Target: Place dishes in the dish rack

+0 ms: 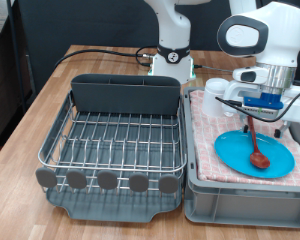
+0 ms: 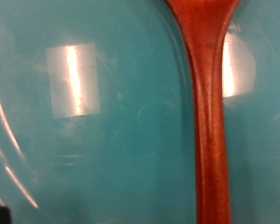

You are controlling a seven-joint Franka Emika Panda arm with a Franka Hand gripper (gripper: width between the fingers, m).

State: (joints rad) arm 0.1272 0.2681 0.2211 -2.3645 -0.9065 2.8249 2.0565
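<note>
Next, I center my open gripper over the spoon's handle [image 2: 213,191] and grip it before I lift the spoon, because the wooden spoon's handle [image 2: 210,121] is off to one side of my gripper's middle.
The bright-blue plate [image 1: 233,150] lies on the pink checkered cloth in the grey crate at the exterior view's right. The reddish-brown wooden spoon [image 1: 256,153] rests with its bowl on the plate, its handle rising to my gripper [image 1: 251,113], which hangs just above the plate at the handle's upper end. The wrist view shows the spoon handle [image 2: 210,121] very close over the plate [image 2: 112,121]; a dark fingertip shows at the lower left corner. The white mug [image 1: 217,88] stands on the cloth behind the gripper. The dish rack [image 1: 115,140] at the left holds no dishes.
The grey crate [image 1: 240,195] with the pink cloth [image 1: 205,125] sits tight against the rack's right side. The rack's tall cutlery compartment [image 1: 125,95] is at its far end. My arm's base [image 1: 172,55] and black cables lie behind on the wooden table [image 1: 30,120].
</note>
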